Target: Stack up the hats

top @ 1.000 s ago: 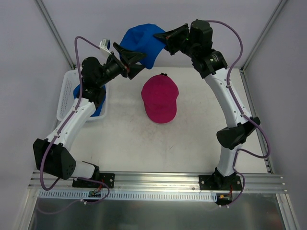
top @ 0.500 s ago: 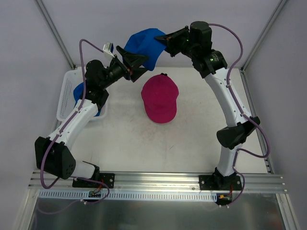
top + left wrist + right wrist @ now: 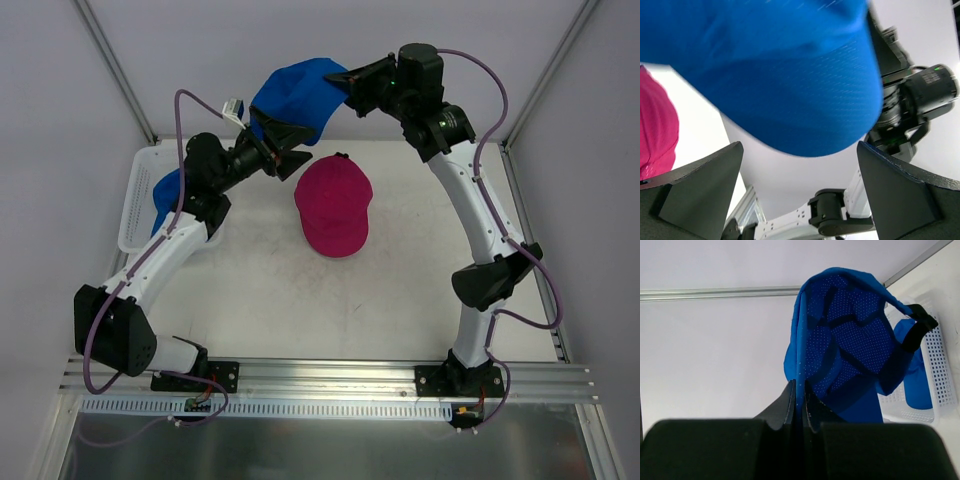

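The blue hat (image 3: 300, 95) is hanging over the table's back edge, farther than the magenta hat, so the robot's right gripper should bring it back and lower it over the magenta hat's top (image 3: 334, 198).
My right gripper (image 3: 338, 85) is shut on the edge of a bright blue hat (image 3: 298, 92) and holds it high above the back of the table. In the right wrist view the hat (image 3: 850, 340) hangs open side toward the camera, its edge pinched in my right gripper (image 3: 800, 402). My left gripper (image 3: 303, 142) is open and empty just under the hanging hat, jaws wide apart. In the left wrist view the hat (image 3: 790, 75) fills the top above my left gripper (image 3: 797, 165). A magenta hat (image 3: 333, 205) lies on the table, crown up. Another blue hat (image 3: 165, 190) sits in the basket.
A white slatted basket (image 3: 135, 215) stands at the left of the table; it also shows in the right wrist view (image 3: 937, 355). Grey walls and metal frame posts close in the back and sides.
My left gripper has come down and moved right, closer under the blue hat. My right gripper has held the hat nearly still, and the hat has shifted slightly.
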